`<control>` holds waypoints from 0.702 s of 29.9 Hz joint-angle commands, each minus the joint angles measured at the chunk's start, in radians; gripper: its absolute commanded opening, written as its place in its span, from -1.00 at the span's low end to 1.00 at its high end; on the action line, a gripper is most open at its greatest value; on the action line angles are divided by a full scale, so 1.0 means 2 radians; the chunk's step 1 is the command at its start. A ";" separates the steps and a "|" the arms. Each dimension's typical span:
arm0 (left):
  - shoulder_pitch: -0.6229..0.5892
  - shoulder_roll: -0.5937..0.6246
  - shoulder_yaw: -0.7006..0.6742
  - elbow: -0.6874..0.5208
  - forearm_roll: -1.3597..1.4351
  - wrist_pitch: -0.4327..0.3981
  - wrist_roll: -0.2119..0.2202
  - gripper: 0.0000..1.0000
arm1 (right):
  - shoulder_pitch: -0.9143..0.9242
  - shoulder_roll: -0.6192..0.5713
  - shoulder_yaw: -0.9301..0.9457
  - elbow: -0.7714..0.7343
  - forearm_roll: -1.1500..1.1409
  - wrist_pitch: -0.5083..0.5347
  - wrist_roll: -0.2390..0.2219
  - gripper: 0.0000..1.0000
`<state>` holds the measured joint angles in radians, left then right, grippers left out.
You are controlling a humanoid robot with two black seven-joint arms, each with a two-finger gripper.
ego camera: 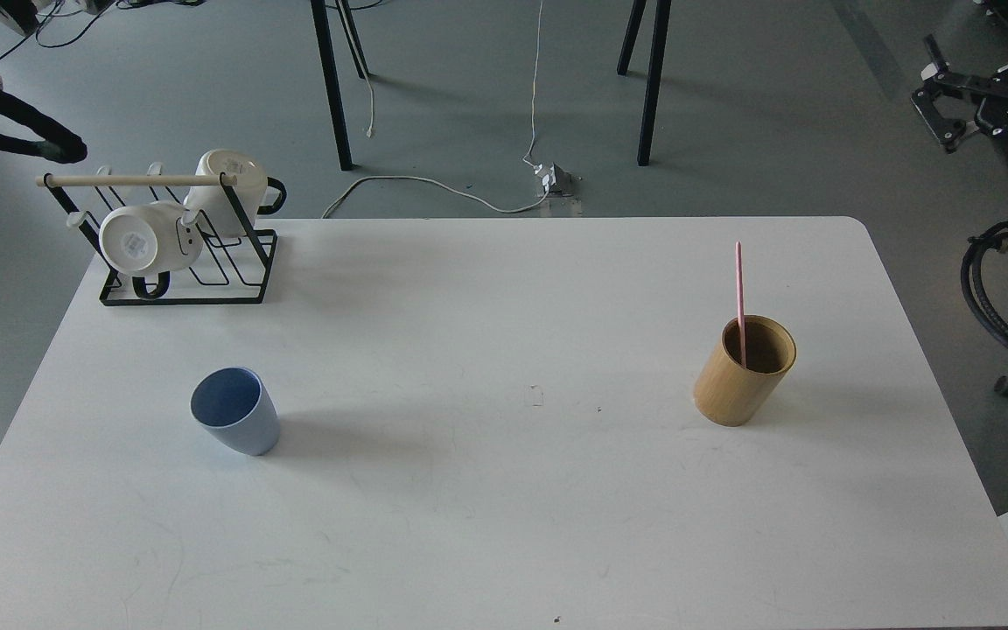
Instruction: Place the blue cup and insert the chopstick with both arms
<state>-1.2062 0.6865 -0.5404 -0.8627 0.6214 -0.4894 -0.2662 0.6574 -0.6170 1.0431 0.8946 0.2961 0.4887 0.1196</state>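
Note:
The bamboo cylinder's wide opening (pixel 767 345) leaves room around the pink chopstick (pixel 739 303). The chopstick will slide out when I lift it, and the cylinder will stay standing.
The blue cup (pixel 235 410) stands upright on the left half of the white table (pixel 504 525), empty. The pink chopstick (pixel 739 289) stands upright inside a tan bamboo cylinder (pixel 742 372) on the right half. My right gripper (pixel 941 96) is off the table beyond its far right corner, above the floor, with its fingers spread and nothing in them. Of my left arm only a black piece (pixel 31 144) shows at the top left edge; its gripper is out of view.
A black wire rack (pixel 185 262) with a pale wooden rod and white mugs (pixel 145 241) stands at the table's far left corner. Black cabling of the right arm (pixel 994 297) hangs beside the right edge. Chair legs and cords lie on the floor behind.

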 commanded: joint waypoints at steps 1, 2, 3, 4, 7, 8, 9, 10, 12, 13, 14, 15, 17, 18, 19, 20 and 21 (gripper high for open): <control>0.004 0.039 0.003 -0.087 0.132 0.000 -0.001 0.85 | 0.001 0.000 0.000 0.000 0.000 0.000 0.000 1.00; 0.006 0.050 0.003 -0.111 0.168 0.000 -0.002 0.85 | 0.000 0.000 0.000 -0.001 0.000 0.000 0.000 1.00; 0.008 0.059 0.005 -0.133 0.205 0.000 -0.001 0.85 | 0.001 0.000 0.000 0.000 0.000 0.000 0.001 1.00; 0.011 0.066 0.009 -0.150 0.240 0.000 -0.001 0.85 | 0.000 0.000 0.000 -0.001 0.000 0.000 0.001 1.00; 0.022 0.101 0.028 -0.217 0.324 0.000 -0.002 0.82 | 0.000 -0.001 0.000 -0.002 0.000 0.000 0.001 1.00; 0.025 0.113 0.033 -0.236 0.340 0.000 -0.002 0.82 | 0.000 -0.001 0.000 -0.002 0.000 0.000 0.001 1.00; 0.029 0.123 0.042 -0.256 0.351 0.000 -0.001 0.82 | 0.000 -0.001 0.000 -0.002 0.000 0.000 0.001 1.00; 0.034 0.130 0.052 -0.271 0.360 0.000 -0.001 0.82 | 0.000 -0.001 0.000 -0.003 0.000 0.000 0.001 1.00; 0.039 0.140 0.072 -0.292 0.389 0.000 0.000 0.82 | 0.000 -0.001 0.000 -0.003 0.000 0.000 0.001 1.00; 0.040 0.144 0.082 -0.298 0.411 0.000 0.000 0.81 | 0.000 -0.001 0.000 -0.003 0.000 0.000 0.001 1.00; 0.042 0.146 0.094 -0.300 0.434 0.000 0.000 0.77 | 0.000 -0.001 0.000 -0.004 0.000 0.000 0.001 1.00; 0.047 0.146 0.104 -0.300 0.456 0.000 0.000 0.74 | 0.000 -0.001 0.000 -0.004 0.000 0.000 0.001 1.00; 0.066 0.142 0.127 -0.302 0.506 0.000 0.001 0.72 | 0.000 -0.001 0.000 -0.005 0.000 0.000 0.001 1.00; 0.078 0.138 0.138 -0.303 0.528 0.000 0.002 0.72 | 0.000 -0.001 0.000 -0.005 0.000 0.000 0.001 1.00; 0.088 0.134 0.146 -0.303 0.544 0.006 0.003 0.72 | 0.000 -0.001 0.000 -0.005 0.000 0.000 0.001 1.00; 0.095 0.128 0.151 -0.303 0.560 0.008 0.003 0.72 | 0.000 -0.001 0.000 -0.005 0.000 0.000 0.001 1.00; 0.099 0.120 0.154 -0.301 0.574 0.009 0.003 0.72 | 0.000 -0.001 0.000 -0.005 0.000 0.000 0.001 1.00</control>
<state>-1.0476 0.9586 -0.2655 -1.4667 1.6753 -0.4829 -0.2622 0.6583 -0.6185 1.0432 0.8843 0.2961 0.4887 0.1212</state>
